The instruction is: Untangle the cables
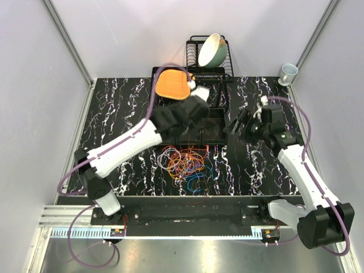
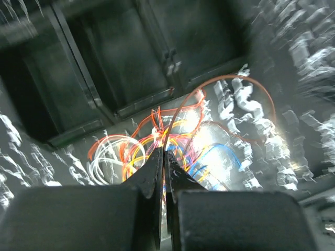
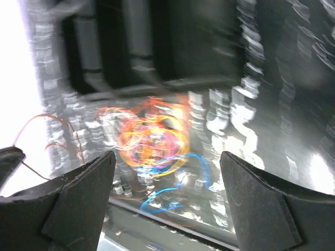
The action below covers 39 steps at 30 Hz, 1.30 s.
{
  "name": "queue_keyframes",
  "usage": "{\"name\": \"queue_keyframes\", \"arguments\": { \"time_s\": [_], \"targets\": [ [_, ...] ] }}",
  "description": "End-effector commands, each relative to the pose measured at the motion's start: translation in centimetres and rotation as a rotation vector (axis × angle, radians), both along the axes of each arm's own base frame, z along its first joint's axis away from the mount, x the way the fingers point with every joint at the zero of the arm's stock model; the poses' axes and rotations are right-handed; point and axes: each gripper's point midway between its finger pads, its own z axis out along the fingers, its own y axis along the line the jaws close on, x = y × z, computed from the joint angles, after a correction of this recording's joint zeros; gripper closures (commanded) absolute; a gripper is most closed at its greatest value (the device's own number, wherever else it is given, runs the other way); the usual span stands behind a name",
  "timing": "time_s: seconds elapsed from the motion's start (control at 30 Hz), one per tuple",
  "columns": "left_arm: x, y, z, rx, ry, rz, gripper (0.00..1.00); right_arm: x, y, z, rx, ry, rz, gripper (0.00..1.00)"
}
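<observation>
The brown-red cable from my left gripper goes back into the heap in a loop, so my right gripper should grab its raised part and pull it up higher.
The cables lie in a tangled heap of orange, red, yellow, purple, white and blue loops on the black marbled table, just in front of a black tray. A blue cable trails toward the table's front edge. My left gripper is shut, with a thin brown-red cable pinched at its tips and arching to the right over the heap. In the top view the left gripper hovers above the tray. My right gripper stands to the right of the heap. Its jaws are wide open and empty, with the blurred heap beyond them.
A black compartment tray sits behind the heap. Further back are an orange flat object, a wire dish rack holding a bowl, and a cup at the far right corner. Walls close in both sides.
</observation>
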Motion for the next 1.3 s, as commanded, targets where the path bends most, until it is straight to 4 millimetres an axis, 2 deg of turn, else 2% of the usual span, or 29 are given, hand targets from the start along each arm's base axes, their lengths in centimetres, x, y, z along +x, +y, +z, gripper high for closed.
{"name": "queue_keyframes", "arguments": {
  "time_s": [0.0,0.03,0.1,0.13,0.17,0.2,0.3,0.33,0.4,0.43,0.5,0.53,0.63,0.77,0.93,1.13,1.27],
  "targets": [
    [-1.0,2.3,11.4,-0.029,-0.15,-0.109,1.0,-0.1,3.5,10.4,0.135,-0.266,0.232,0.12],
    [-1.0,2.4,15.7,-0.082,-0.232,-0.147,1.0,-0.3,3.9,13.3,0.16,-0.337,0.264,0.12],
    [-2.0,2.2,18.8,-0.132,-0.275,-0.229,1.0,-1.1,4.8,17.2,0.218,-0.427,0.326,0.11],
    [-2.3,2.6,21.3,-0.169,-0.331,-0.257,1.0,-1.7,5.0,19.8,0.241,-0.497,0.349,0.1],
    [-2.7,3.0,22.7,-0.197,-0.362,-0.265,0.98,-2.5,5.5,21.4,0.284,-0.525,0.379,0.09],
    [-2.8,3.3,23.4,-0.208,-0.383,-0.267,0.96,-2.8,5.7,23.4,0.305,-0.601,0.399,0.08],
    [-3.3,3.8,23.4,-0.212,-0.401,-0.287,0.97,-4.7,6.3,26.8,0.384,-0.701,0.464,0.06],
    [-3.2,3.4,21.2,-0.176,-0.361,-0.298,0.97,-5.1,6.4,27.0,0.401,-0.71,0.481,0.06],
    [-3.6,3.3,20.3,-0.191,-0.349,-0.308,0.98,-5.9,6.8,27.6,0.439,-0.723,0.525,0.06],
    [-3.5,3.1,17.9,-0.161,-0.305,-0.305,0.99,-6.1,6.9,27.3,0.45,-0.715,0.538,0.06],
    [-3.6,2.7,16.9,-0.174,-0.293,-0.312,1.0,-6.3,7.2,27.0,0.469,-0.701,0.558,0.07],
    [-3.9,2.6,15.6,-0.161,-0.27,-0.327,1.0,-6.1,7.3,26.5,0.482,-0.675,0.559,0.07],
    [-4.8,1.8,14.3,-0.185,-0.246,-0.391,1.0,-5.4,7.6,25.5,0.499,-0.626,0.555,0.11],
    [-5.9,0.8,13.6,-0.223,-0.236,-0.473,1.0,-5.2,8.7,23.7,0.498,-0.566,0.598,0.15],
    [-6.5,0.7,13.5,-0.242,-0.243,-0.513,1.0,-4.6,10.0,20.3,0.456,-0.447,0.602,0.21],
    [-7.0,0.8,13.6,-0.261,-0.25,-0.531,1.0,-5.0,11.8,17.2,0.444,-0.36,0.636,0.26],
    [-6.9,1.1,13.4,-0.26,-0.26,-0.521,1.0,-5.3,12.4,16.5,0.449,-0.343,0.648,0.29]
  ]
}}
